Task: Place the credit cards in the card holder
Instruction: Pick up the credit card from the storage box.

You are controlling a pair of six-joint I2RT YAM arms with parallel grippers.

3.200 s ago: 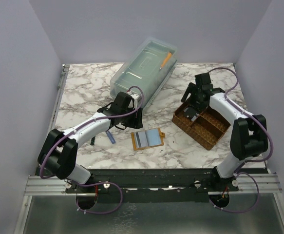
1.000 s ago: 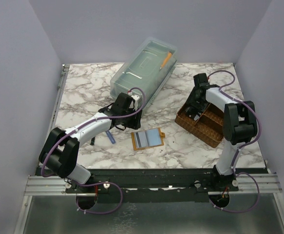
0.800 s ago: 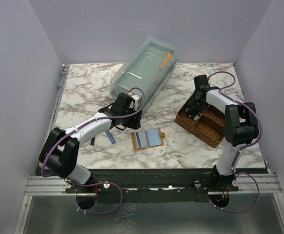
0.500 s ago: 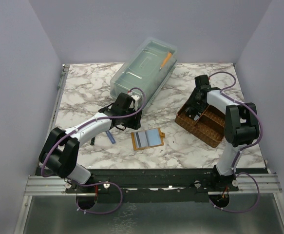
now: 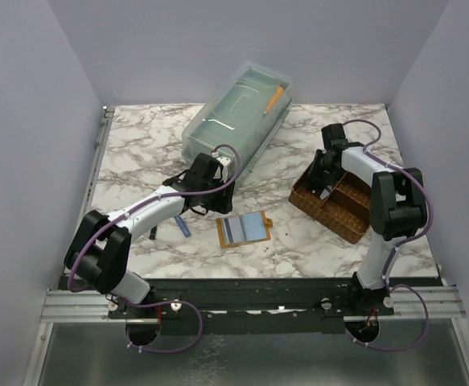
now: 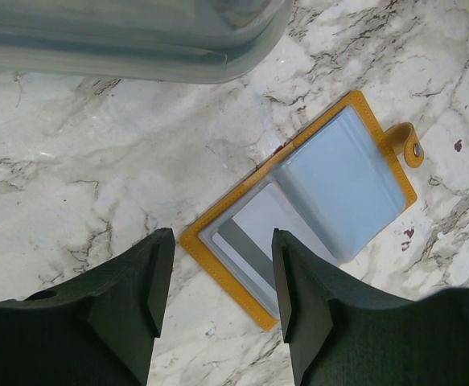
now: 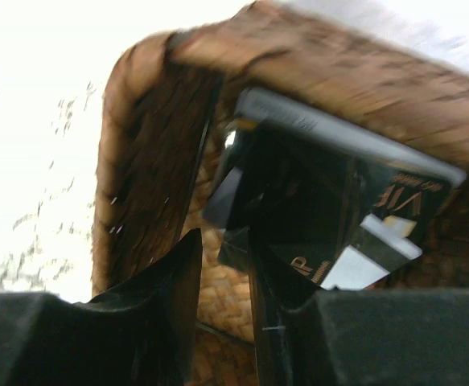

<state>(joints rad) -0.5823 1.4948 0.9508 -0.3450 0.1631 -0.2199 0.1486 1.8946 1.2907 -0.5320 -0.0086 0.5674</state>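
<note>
I should back off, open wide and straddle the dark credit cards' near edge (image 7: 305,267) squarely, because my right gripper's narrow gap is at the corner of the slanting dark credit cards (image 7: 232,244).
The orange-tan card holder (image 5: 244,229) lies open on the marble, its light-blue side (image 6: 343,181) flat beside a grey panel (image 6: 246,241). My left gripper (image 5: 209,203) hovers just behind it, open and empty, and in the left wrist view the left gripper (image 6: 222,237) frames the holder's near corner. My right gripper (image 5: 321,186) reaches down into the brown woven tray (image 5: 343,217). Dark credit cards (image 7: 322,213) with gold lettering lean there under a grey card edge (image 7: 343,137). The right gripper (image 7: 224,245) shows a narrow gap, with the cards' corner beside its right finger.
A clear lidded plastic box (image 5: 238,112) with an orange pen (image 5: 273,98) inside stands at the back, its rim (image 6: 129,36) close above the left gripper. A small blue object (image 5: 183,227) lies left of the holder. The tray's woven wall (image 7: 150,161) is close to the right gripper's left finger.
The right gripper's jaws have narrowed inside the woven tray, and the right arm has shifted slightly. The left arm and the card holder have not moved.
</note>
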